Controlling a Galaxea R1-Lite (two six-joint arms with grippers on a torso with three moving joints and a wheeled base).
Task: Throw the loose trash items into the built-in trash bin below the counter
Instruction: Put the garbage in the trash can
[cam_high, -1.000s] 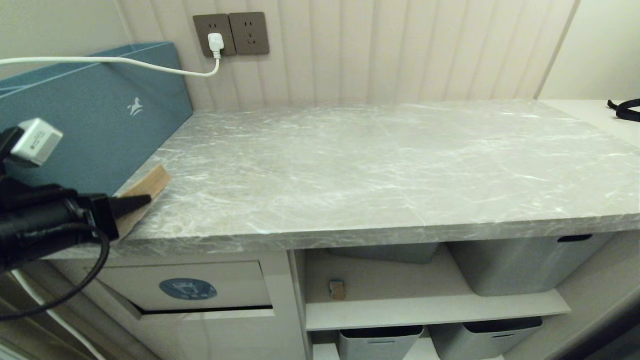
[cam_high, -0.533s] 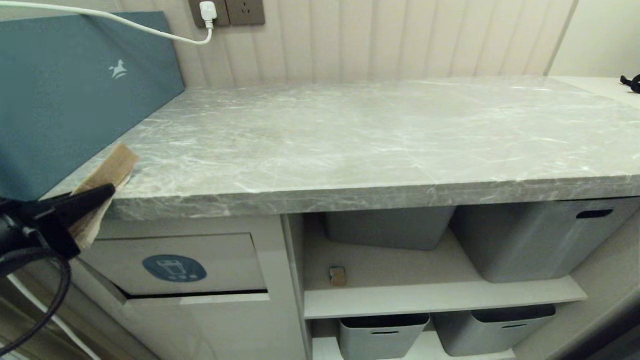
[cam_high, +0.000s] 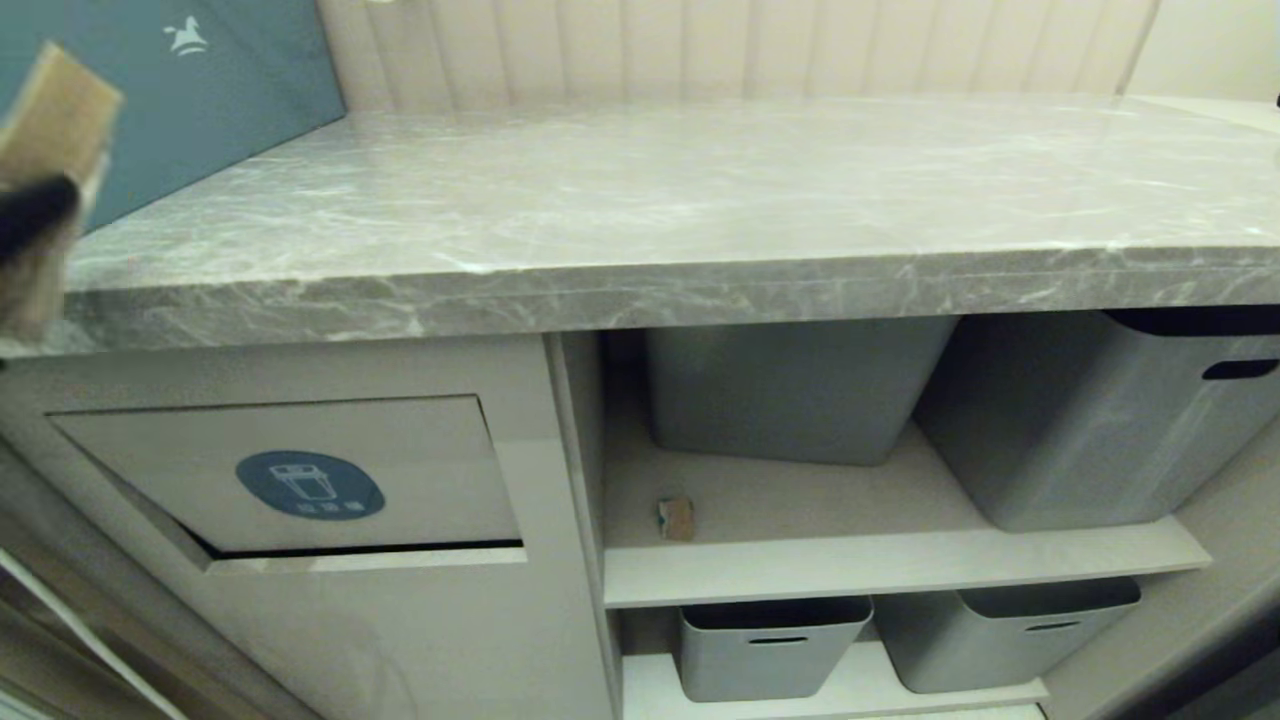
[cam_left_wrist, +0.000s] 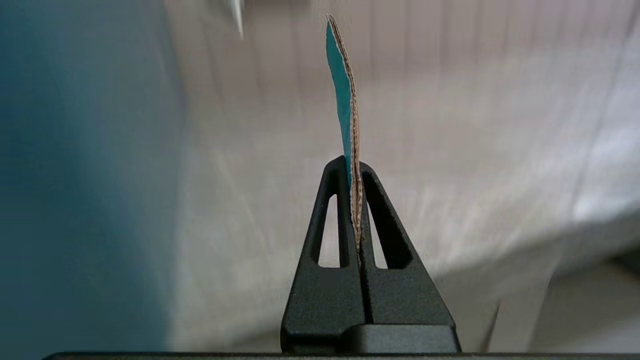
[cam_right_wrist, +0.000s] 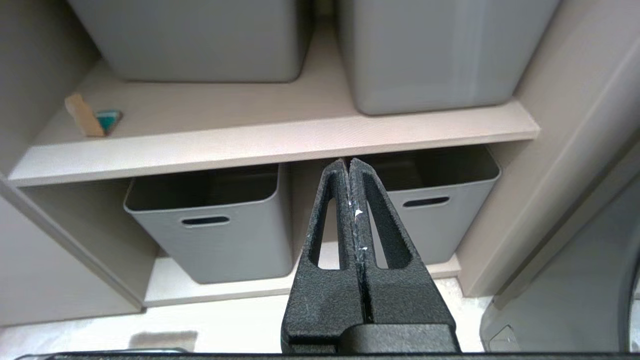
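I should move my left gripper down below the counter's edge and push the flap (cam_high: 310, 485) in, because the cardboard scrap (cam_high: 62, 110) is at counter height, above that trash bin flap.
My left gripper (cam_left_wrist: 353, 167) is shut on a thin brown cardboard scrap (cam_left_wrist: 350, 110) with teal tape on one face, seen edge-on. In the head view that cardboard scrap (cam_high: 55, 110) stands at the far left beside the end of the grey marble counter (cam_high: 700, 190), with a dark fingertip (cam_high: 30, 215) across it. The built-in trash bin flap (cam_high: 300, 480), beige with a blue oval sticker, sits below the counter at the left, tilted slightly ajar. A small scrap (cam_high: 677, 517) with teal tape lies on the upper shelf; it is the same scrap (cam_right_wrist: 92, 117) that shows in the right wrist view. My right gripper (cam_right_wrist: 349, 165) is shut and empty, low before the shelves.
A big teal box (cam_high: 200, 80) leans on the counter's left end. Grey tubs stand on the upper shelf (cam_high: 800, 390) (cam_high: 1100, 420) and the lower shelf (cam_high: 770, 640) (cam_high: 1000, 625). The ribbed wall panel runs behind the counter.
The head view has sunk and tilted, so counter and shelves sit higher in the picture. My left gripper has lifted the cardboard scrap off the counter's left corner.
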